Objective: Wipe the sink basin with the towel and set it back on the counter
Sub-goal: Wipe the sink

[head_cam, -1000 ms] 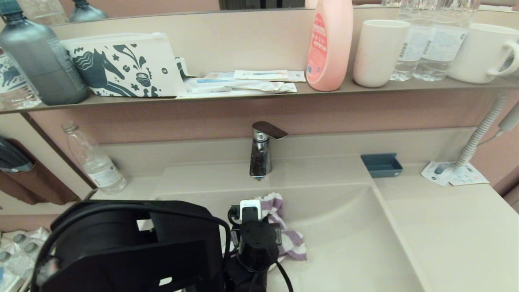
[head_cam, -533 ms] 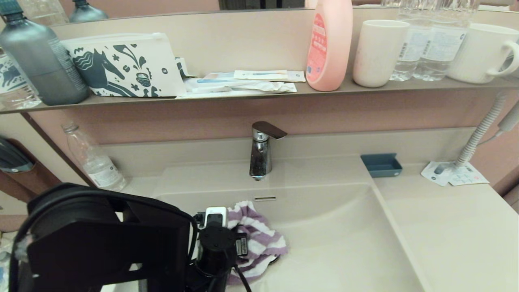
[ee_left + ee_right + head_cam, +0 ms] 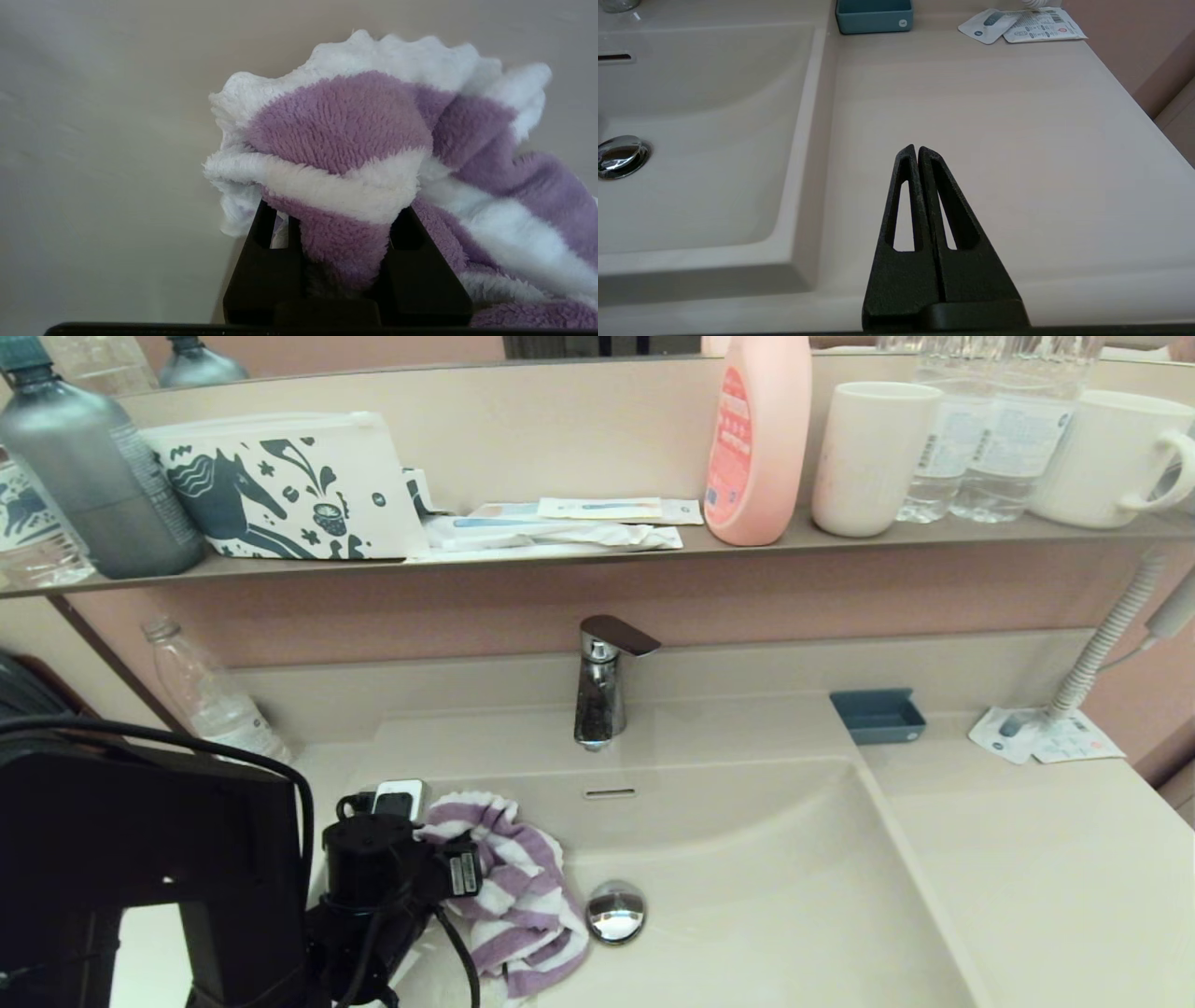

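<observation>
The towel (image 3: 499, 823) is already at the side of the basin near the clear bottle. My left gripper should go back the other way and sweep it toward the overflow slot (image 3: 610, 793).
The purple-and-white striped towel (image 3: 518, 887) lies bunched against the left side of the beige sink basin (image 3: 775, 877), just left of the chrome drain plug (image 3: 615, 912). My left gripper (image 3: 334, 219) is shut on the towel (image 3: 345, 121), a purple fold pinched between its black fingers (image 3: 261, 261); in the head view only the arm's wrist (image 3: 373, 868) shows, at the basin's left wall. My right gripper (image 3: 917, 150) hangs shut and empty over the counter (image 3: 1017, 140) right of the basin, out of the head view.
The faucet (image 3: 602, 681) stands behind the basin above the overflow slot (image 3: 609, 792). A blue tray (image 3: 878, 716) and paper packets (image 3: 1041, 735) sit at the counter's back right. A clear bottle (image 3: 213, 705) stands back left. The shelf above carries bottles, cups and a horse-print pouch (image 3: 289, 485).
My left arm has dragged the towel leftward across the basin floor, from the middle to the left wall. The drain plug, hidden before, now shows.
</observation>
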You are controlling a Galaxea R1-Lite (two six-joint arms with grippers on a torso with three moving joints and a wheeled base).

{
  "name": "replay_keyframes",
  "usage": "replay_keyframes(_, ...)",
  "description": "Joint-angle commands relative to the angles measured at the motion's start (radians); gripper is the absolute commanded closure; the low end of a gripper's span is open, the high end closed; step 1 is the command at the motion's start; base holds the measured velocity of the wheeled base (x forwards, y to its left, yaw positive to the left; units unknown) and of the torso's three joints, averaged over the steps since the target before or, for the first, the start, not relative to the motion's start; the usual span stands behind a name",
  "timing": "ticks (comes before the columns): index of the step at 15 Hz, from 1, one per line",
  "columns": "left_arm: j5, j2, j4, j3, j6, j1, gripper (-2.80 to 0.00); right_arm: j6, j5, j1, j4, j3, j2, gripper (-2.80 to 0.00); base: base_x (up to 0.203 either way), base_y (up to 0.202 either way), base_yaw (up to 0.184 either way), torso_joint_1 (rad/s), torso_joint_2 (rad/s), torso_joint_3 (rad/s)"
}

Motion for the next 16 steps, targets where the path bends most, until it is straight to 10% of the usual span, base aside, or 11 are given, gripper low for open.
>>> replay_keyframes(1,-0.037,-0.022,-0.048,0.003,0.016,0.075,0.00,0.000,0.000,0.000,0.000,0.000,0.000,0.00,0.000,0.000,0.000,0.000,0.00,0.000)
replay_keyframes(5,-0.017,-0.078,-0.048,0.011,0.030,0.045,0.00,0.000,0.000,0.000,0.000,0.000,0.000,0.00,0.000,0.000,0.000,0.000,0.00,0.000)
replay_keyframes(16,0.267,-0.003,-0.048,-0.123,0.020,-0.346,0.00,0.000,0.000,0.000,0.000,0.000,0.000,0.00,0.000,0.000,0.000,0.000,0.00,0.000)
